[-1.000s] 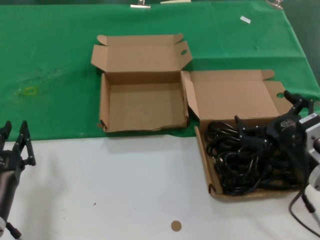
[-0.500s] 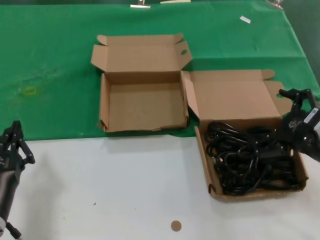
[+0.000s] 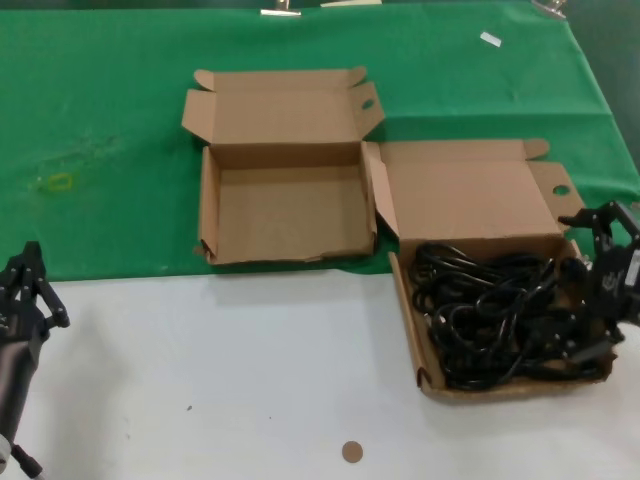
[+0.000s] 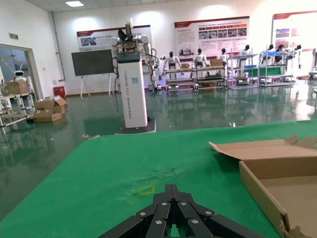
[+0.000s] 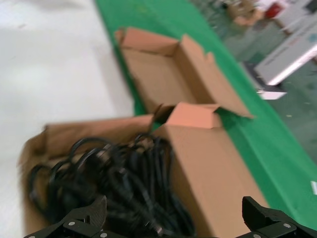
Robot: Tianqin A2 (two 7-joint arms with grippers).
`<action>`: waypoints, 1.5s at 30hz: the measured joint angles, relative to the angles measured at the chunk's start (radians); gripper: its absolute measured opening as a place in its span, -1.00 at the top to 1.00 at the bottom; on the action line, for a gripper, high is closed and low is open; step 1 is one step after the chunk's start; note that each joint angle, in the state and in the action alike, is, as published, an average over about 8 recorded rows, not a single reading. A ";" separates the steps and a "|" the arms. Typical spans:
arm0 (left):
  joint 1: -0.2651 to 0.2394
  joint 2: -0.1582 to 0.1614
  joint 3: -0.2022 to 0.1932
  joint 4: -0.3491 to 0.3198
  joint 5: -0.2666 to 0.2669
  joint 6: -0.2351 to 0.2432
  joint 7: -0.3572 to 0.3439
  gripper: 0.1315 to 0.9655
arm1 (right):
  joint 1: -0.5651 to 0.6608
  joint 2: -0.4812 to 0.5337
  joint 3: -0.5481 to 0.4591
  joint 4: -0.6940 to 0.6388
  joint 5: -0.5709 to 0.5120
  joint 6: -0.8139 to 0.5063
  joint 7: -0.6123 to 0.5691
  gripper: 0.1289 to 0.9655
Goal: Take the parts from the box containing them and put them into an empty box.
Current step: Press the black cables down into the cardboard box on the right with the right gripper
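Pieces of cord run side by side in gathered loops point(image 3: 507, 308), so the black power cord point(image 3: 482, 330) will come out as its own looped bundle when I lift it.
The black power cords point(image 3: 500, 315) lie in a loose tangle in the wider brown box point(image 3: 425, 372) at the right, its lid point(image 3: 470, 195) folded back. The squarer empty box point(image 3: 209, 205) stands open to its left on the green cloth. My right gripper point(image 3: 582, 285) is open and empty over that box's right edge, beside the cords. In the right wrist view its fingers point(image 5: 91, 212) stand wide apart above the cords point(image 5: 114, 183), with the empty box point(image 5: 158, 74) beyond. My left gripper point(image 3: 25, 285) is shut and parked at the left edge; its wrist view point(image 4: 172, 187) shows the empty box's corner point(image 4: 257, 181).
A green cloth point(image 3: 110, 110) covers the far half of the table and a white top point(image 3: 220, 370) the near half. A small brown disc point(image 3: 352, 452) lies near the front edge. A white tag point(image 3: 490, 39) lies far right on the cloth.
My right gripper has drawn back to the right, from over the cords to the box's right edge, holding nothing. My left gripper's fingers have come together.
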 joint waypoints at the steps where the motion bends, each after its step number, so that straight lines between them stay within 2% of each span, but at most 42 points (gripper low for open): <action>1: 0.000 0.000 0.000 0.000 0.000 0.000 0.000 0.97 | -0.004 0.000 0.014 -0.006 -0.014 -0.027 -0.002 -1.00; 8: 0.000 0.000 0.000 0.000 0.000 0.000 0.000 0.97 | -0.007 -0.029 0.098 -0.056 -0.116 -0.202 -0.015 -0.99; 14: 0.000 0.000 0.000 0.000 0.000 0.000 0.000 0.97 | 0.018 -0.084 0.140 -0.103 -0.208 -0.307 -0.019 -0.88; 17: 0.000 0.000 0.000 0.000 0.000 0.000 0.000 0.97 | 0.033 -0.118 0.156 -0.124 -0.254 -0.342 -0.017 -0.85; 25: 0.000 0.000 0.000 0.000 0.000 0.000 0.000 0.97 | 0.062 -0.197 0.190 -0.173 -0.353 -0.404 -0.013 -0.53; 29: 0.000 0.000 0.000 0.000 0.000 0.000 0.000 0.97 | 0.070 -0.225 0.204 -0.190 -0.388 -0.428 -0.014 -0.53; 45: 0.000 0.000 0.000 0.000 0.000 0.000 0.000 0.97 | 0.081 -0.289 0.245 -0.219 -0.481 -0.484 -0.011 0.39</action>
